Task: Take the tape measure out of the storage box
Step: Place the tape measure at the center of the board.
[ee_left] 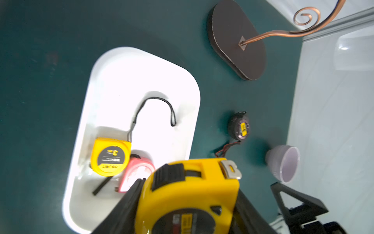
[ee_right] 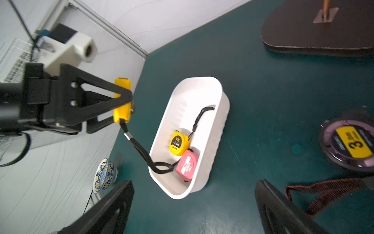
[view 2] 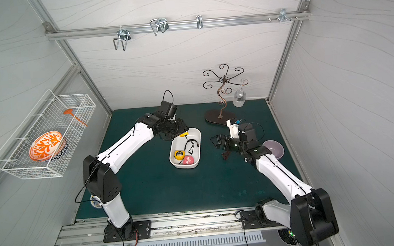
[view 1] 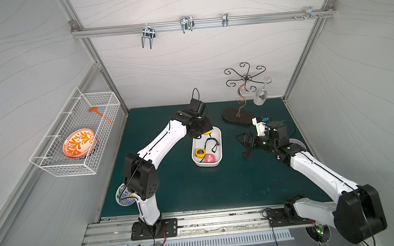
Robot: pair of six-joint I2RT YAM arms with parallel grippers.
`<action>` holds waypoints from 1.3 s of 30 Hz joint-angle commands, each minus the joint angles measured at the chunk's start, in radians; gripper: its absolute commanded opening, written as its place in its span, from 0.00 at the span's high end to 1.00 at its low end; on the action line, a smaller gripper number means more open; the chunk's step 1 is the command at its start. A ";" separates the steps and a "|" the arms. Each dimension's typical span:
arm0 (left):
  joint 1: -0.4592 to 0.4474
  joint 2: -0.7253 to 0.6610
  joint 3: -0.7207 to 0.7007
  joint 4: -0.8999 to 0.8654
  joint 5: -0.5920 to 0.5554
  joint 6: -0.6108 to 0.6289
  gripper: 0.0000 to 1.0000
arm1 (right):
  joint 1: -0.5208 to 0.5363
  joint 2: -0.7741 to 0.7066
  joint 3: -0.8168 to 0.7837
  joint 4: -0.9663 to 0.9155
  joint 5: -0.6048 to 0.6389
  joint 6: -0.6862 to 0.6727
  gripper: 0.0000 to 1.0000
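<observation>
The black strap's loop (ee_right: 161, 167) hangs loosely next to the pink tape measure, so the strap will come free when I carry the held tape measure away.
The storage box (view 1: 219, 136) is a glossy white tub in mid-table, seen in both top views (view 2: 198, 138). My left gripper (ee_left: 188, 202) is shut on a yellow tape measure (ee_left: 190, 188), held above the box's far end (ee_right: 122, 101). Its black strap (ee_right: 141, 150) hangs down into the box. A smaller yellow tape measure (ee_right: 179, 142) and a pink one (ee_right: 187, 165) lie inside. My right gripper (ee_right: 194, 188) stands open and empty over the mat, right of the box (view 1: 239, 140).
A black tape measure (ee_right: 352, 141) with a red strap lies on the mat by the right gripper. Behind it stand a glass stand (view 1: 237, 116) and a wine glass (view 1: 260, 97). A purple bowl (view 2: 273, 148), a patterned bowl (view 1: 123, 197) and a wire basket (view 1: 76, 135) sit at the sides.
</observation>
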 commanded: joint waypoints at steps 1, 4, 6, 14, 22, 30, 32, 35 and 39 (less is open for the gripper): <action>-0.003 -0.052 -0.020 0.153 0.082 -0.121 1.00 | 0.039 -0.013 -0.019 0.160 0.002 0.029 0.03; -0.015 -0.076 -0.055 0.210 0.089 -0.176 1.00 | 0.067 0.010 -0.035 0.246 -0.001 0.044 0.07; -0.027 -0.092 -0.083 0.259 0.096 -0.215 1.00 | 0.085 0.026 -0.046 0.302 0.006 0.053 0.10; -0.085 -0.119 -0.146 0.365 0.108 -0.318 1.00 | 0.165 0.095 -0.041 0.421 0.059 0.032 0.22; -0.125 -0.133 -0.170 0.406 0.100 -0.365 1.00 | 0.207 0.127 -0.035 0.483 0.130 0.020 0.33; -0.134 -0.150 -0.177 0.423 0.094 -0.385 1.00 | 0.223 0.144 -0.040 0.521 0.174 0.031 0.56; -0.133 -0.150 -0.181 0.430 0.100 -0.393 1.00 | 0.227 0.143 -0.049 0.541 0.179 0.037 0.58; -0.137 -0.151 -0.191 0.445 0.108 -0.405 1.00 | 0.229 0.144 -0.059 0.563 0.184 0.046 0.66; -0.138 -0.153 -0.197 0.452 0.108 -0.410 1.00 | 0.230 0.143 -0.061 0.569 0.186 0.051 0.83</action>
